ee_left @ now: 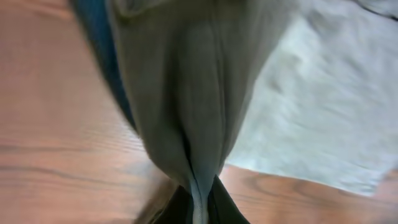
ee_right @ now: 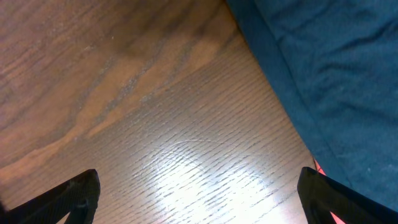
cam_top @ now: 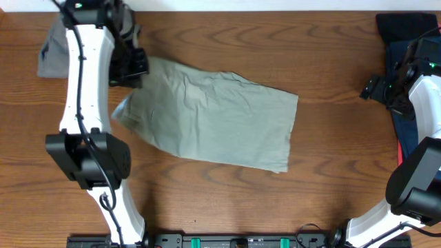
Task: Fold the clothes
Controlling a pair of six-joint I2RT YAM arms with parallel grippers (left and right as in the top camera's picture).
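The shorts slant [cam_top: 155, 114] up toward the dark grey garment, so I should swing my left gripper back over the middle of the shorts [cam_top: 215, 110], then lay their end straight.
The pale khaki-green shorts [cam_top: 213, 117] lie across the middle of the table, their left end lifted by my left gripper. My left gripper [cam_top: 131, 69] is at their upper left corner. In the left wrist view the left gripper [ee_left: 199, 202] is shut on a pinched fold of grey-green cloth that rises from the jaws, with the rest of the shorts [ee_left: 323, 112] spread to the right. My right gripper [cam_top: 375, 88] is off to the far right, apart from the shorts. In the right wrist view the right gripper [ee_right: 199, 193] is open and empty over bare wood.
A navy garment [cam_top: 406, 34] lies at the back right corner, close beside my right gripper, and also shows in the right wrist view [ee_right: 323, 62]. A darker grey garment [cam_top: 52, 58] lies at the back left, behind the left arm.
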